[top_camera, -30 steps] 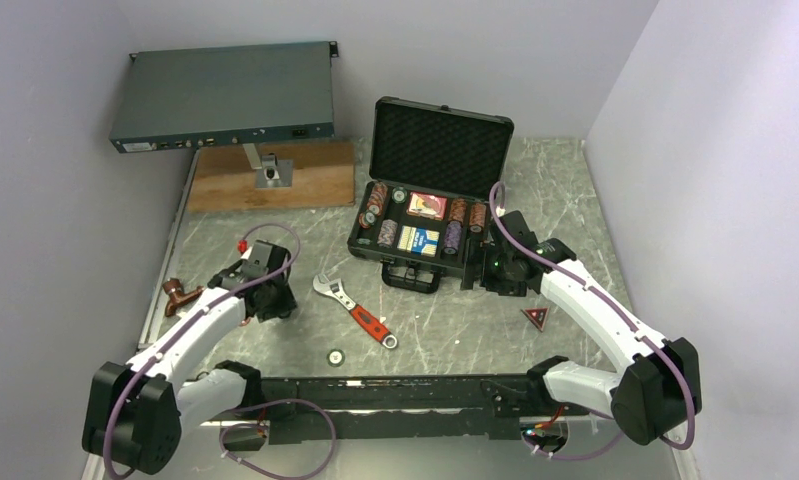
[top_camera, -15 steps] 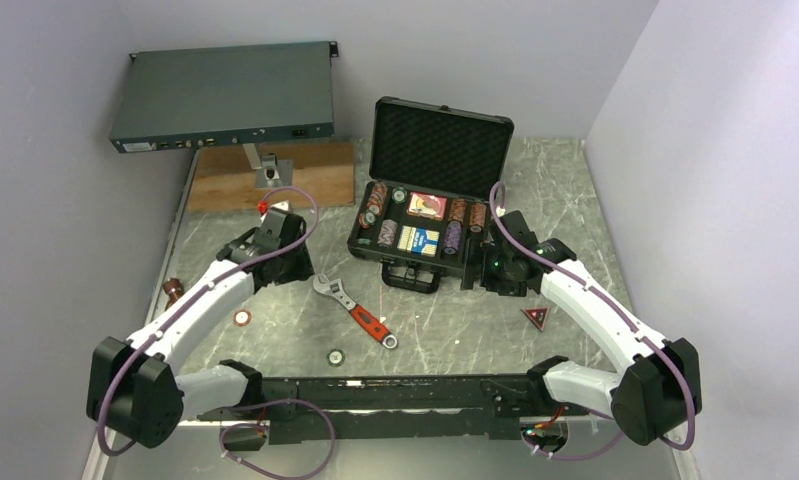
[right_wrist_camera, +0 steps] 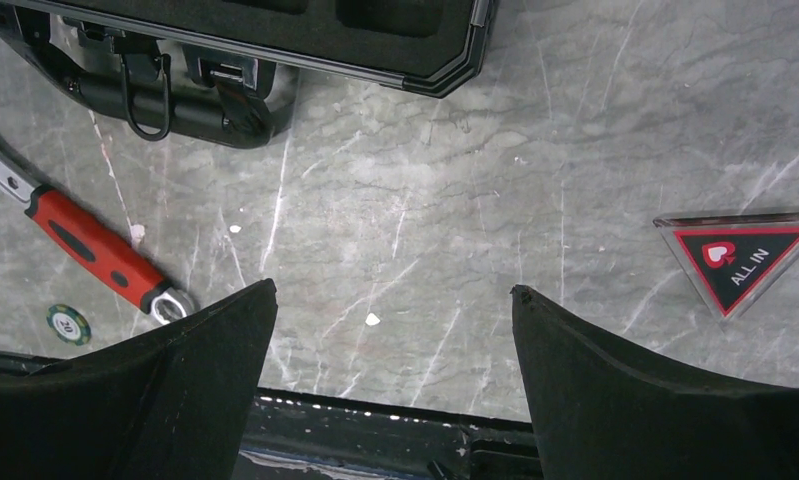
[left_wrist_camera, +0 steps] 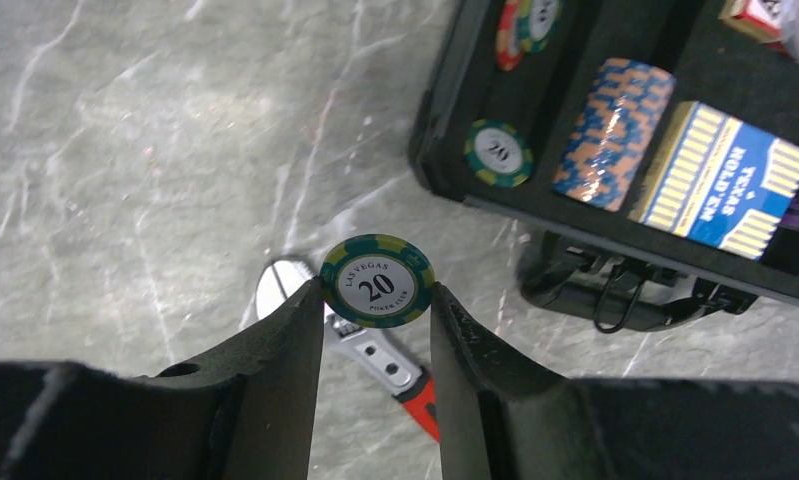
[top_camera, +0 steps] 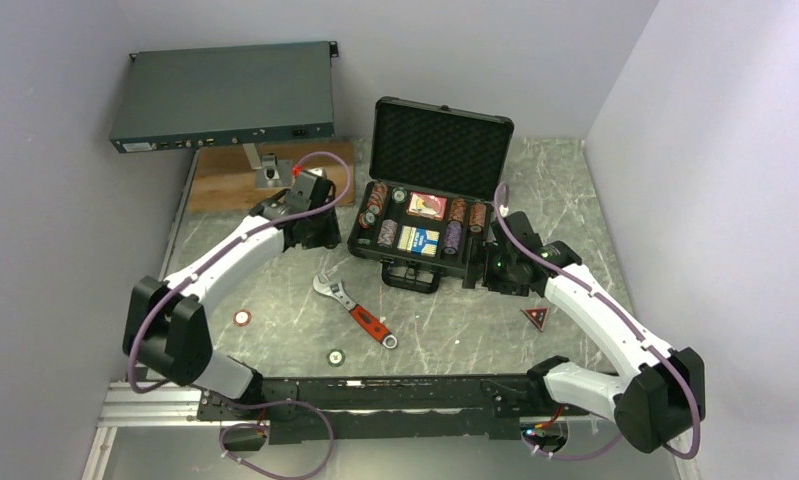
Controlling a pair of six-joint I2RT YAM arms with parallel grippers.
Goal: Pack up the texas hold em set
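Note:
My left gripper should keep going over the case's corner slot and let go there, because the green chip is flat and that slot is open from above.
The black case stands open at the back middle, its foam tray holding rows of striped chips, a red deck and a blue deck. My left gripper is shut on a green "20" chip, held by its edges above the table just left of the case's front left corner. In the top view the left gripper sits beside that corner. My right gripper is open and holds nothing, low by the case's front right corner. The red triangle lies to its right.
A red-handled wrench lies in front of the case. Two loose chips rest on the table, a reddish chip and a green chip. The grey rack box and a wooden board are at the back left.
My left arm has swung from the table's left side up and right to the case, carrying the green chip. A reddish chip shows where it was. The right arm stayed put.

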